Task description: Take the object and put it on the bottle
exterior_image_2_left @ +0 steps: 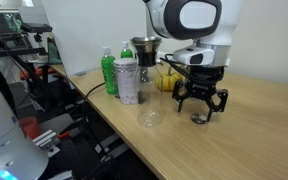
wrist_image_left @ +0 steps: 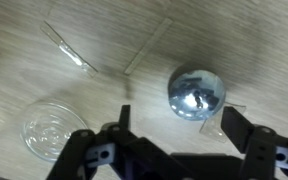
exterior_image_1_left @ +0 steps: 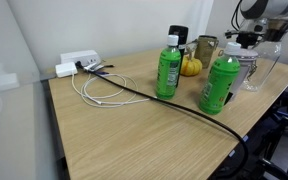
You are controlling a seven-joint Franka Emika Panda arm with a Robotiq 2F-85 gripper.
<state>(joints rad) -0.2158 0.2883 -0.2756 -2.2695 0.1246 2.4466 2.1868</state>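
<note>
The silver round object's edge (wrist_image_left: 220, 99) is near one finger of my open gripper. Next, I centre my gripper over the object's middle (wrist_image_left: 196, 94) before I close and lift.
A shiny silver round object (wrist_image_left: 195, 92) lies on the wooden table (wrist_image_left: 104, 40); in an exterior view it is a small dark piece (exterior_image_2_left: 198, 118) under the arm. My gripper (wrist_image_left: 179, 128) hangs just above it, open, its two dark fingers (wrist_image_left: 242, 125) standing wide on either side and touching nothing. It also shows open in an exterior view (exterior_image_2_left: 201, 103). Two green bottles (exterior_image_1_left: 167, 68) (exterior_image_1_left: 221, 84) stand upright on the table, and the nearer one hides part of a white can there. The same bottles (exterior_image_2_left: 127, 80) (exterior_image_2_left: 108, 70) stand left of the gripper.
An empty clear glass (wrist_image_left: 52, 128) (exterior_image_2_left: 149, 115) stands close beside the gripper. A metal cup (exterior_image_2_left: 142, 50) and a small yellow-orange gourd (exterior_image_1_left: 190, 67) stand behind the bottles. A white charger (exterior_image_1_left: 76, 63) with cables (exterior_image_1_left: 104, 90) lies at the far end.
</note>
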